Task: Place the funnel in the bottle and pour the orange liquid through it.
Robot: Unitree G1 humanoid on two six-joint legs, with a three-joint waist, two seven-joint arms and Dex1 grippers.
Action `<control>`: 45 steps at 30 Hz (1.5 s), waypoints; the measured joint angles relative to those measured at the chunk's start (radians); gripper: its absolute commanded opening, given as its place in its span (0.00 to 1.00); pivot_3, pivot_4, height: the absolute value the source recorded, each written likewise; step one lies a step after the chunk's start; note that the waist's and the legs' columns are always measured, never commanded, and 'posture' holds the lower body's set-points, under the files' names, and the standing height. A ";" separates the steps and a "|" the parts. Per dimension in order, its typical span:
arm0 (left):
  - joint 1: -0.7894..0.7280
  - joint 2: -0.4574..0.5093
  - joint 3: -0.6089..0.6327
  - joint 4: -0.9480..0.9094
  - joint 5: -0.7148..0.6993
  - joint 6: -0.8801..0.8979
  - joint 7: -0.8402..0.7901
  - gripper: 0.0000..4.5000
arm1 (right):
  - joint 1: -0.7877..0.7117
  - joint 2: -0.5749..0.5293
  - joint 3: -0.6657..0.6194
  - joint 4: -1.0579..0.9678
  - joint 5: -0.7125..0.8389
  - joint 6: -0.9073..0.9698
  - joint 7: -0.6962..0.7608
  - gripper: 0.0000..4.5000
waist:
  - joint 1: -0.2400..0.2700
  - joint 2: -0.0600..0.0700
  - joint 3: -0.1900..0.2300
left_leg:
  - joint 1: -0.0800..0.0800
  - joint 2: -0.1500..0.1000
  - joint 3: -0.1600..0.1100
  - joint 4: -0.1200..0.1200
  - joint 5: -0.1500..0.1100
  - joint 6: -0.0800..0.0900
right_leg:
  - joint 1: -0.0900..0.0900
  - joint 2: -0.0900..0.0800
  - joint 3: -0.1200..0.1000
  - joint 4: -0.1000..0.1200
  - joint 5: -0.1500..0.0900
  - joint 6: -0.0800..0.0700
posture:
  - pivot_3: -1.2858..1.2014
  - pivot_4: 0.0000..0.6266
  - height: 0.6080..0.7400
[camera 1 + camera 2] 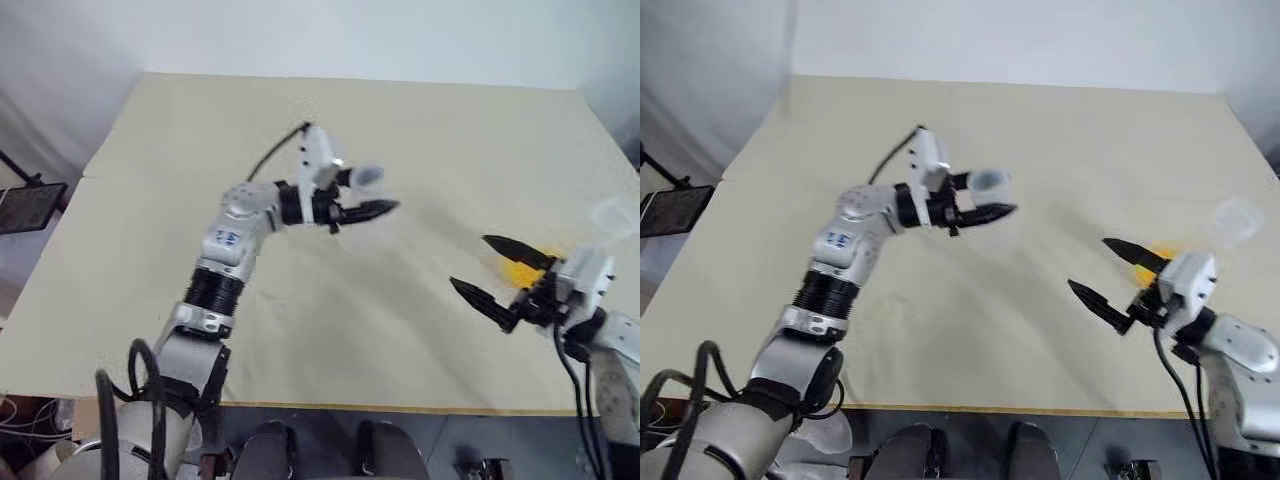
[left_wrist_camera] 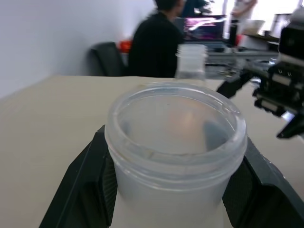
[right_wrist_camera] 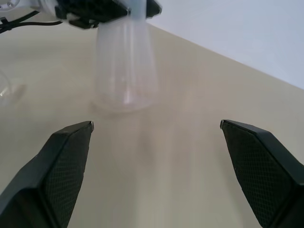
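My left gripper should keep lowering the bottle until its bottom stands flat and then let go, since the clear bottle's opening faces up above a free patch of tabletop.
My left gripper is shut on the neck of the clear bottle, level over the middle of the table. In the left wrist view the bottle's rimmed mouth sits between both black fingers. The right wrist view shows its conical body reaching down below my left gripper. At the right my right gripper stands open with nothing in it, pointing toward the bottle. Just behind it the orange liquid glows in a larger clear flask. A faint clear curved thing lies on the table; I cannot tell whether it is the funnel.
The beige table is bare at its back and left. A black stand is off the table's left edge. In the left wrist view a person in black sits at desks far beyond the table.
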 measured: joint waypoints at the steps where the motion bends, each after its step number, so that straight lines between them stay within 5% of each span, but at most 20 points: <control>1: -0.002 -0.009 -0.013 0.023 0.017 -0.021 -0.007 0.53 | 0.044 0.003 -0.025 -0.015 0.002 0.002 -0.010 1.00 | 0.000 0.000 0.000 | 0.001 0.000 0.001 0.000 0.000 0.000 | 0.000 0.000 0.001 0.000 0.000 0.000 | 0.52 0.24 1.00; 7: 0.007 -0.050 -0.043 0.096 0.075 -0.112 -0.020 0.53 | 0.171 0.063 -0.063 -0.110 0.003 -0.007 -0.077 1.00 | 0.004 0.000 0.000 | 0.002 0.000 0.004 0.001 0.001 0.001 | 0.000 0.000 0.005 0.000 0.000 0.000 | 0.52 0.24 1.00; 14: 0.050 -0.066 -0.050 0.109 0.103 -0.162 -0.021 0.53 | 0.154 0.085 -0.018 -0.142 -0.001 -0.008 -0.125 1.00 | 0.005 0.000 0.000 | 0.002 0.000 0.004 0.001 0.001 0.001 | 0.000 0.000 0.005 0.000 0.000 0.000 | 0.52 0.24 1.00; 15: 0.051 -0.067 -0.050 0.110 0.103 -0.163 -0.022 0.70 | 0.149 0.085 -0.016 -0.142 -0.001 -0.008 -0.128 1.00 | 0.005 0.000 0.000 | 0.002 0.000 0.004 0.001 0.000 0.001 | 0.000 0.000 0.005 0.001 0.000 0.000 | 0.52 0.24 1.00; 20: 0.068 -0.060 -0.043 0.095 0.101 -0.156 -0.037 0.99 | 0.115 0.085 0.018 -0.142 -0.001 -0.007 -0.134 1.00 | 0.006 0.000 0.000 | 0.002 0.000 0.003 0.001 0.000 0.001 | 0.000 0.000 0.005 0.001 0.000 0.000 | 0.52 0.24 1.00; 32: 0.076 0.034 0.007 0.068 0.070 -0.106 -0.104 0.99 | 0.088 0.084 0.059 -0.135 -0.001 -0.006 -0.134 1.00 | 0.003 0.000 0.000 | 0.002 0.001 0.003 0.001 0.000 0.001 | 0.000 0.000 0.005 0.002 0.000 0.000 | 0.52 0.24 1.00; 45: 0.314 0.267 0.257 -0.299 -0.022 -0.116 -0.006 0.99 | -0.143 0.041 0.195 -0.012 0.011 0.029 -0.005 1.00 | -0.015 0.000 0.000 | 0.005 0.002 -0.006 0.001 0.000 0.001 | 0.000 0.000 0.005 0.005 0.000 0.000 | 0.52 0.24 1.00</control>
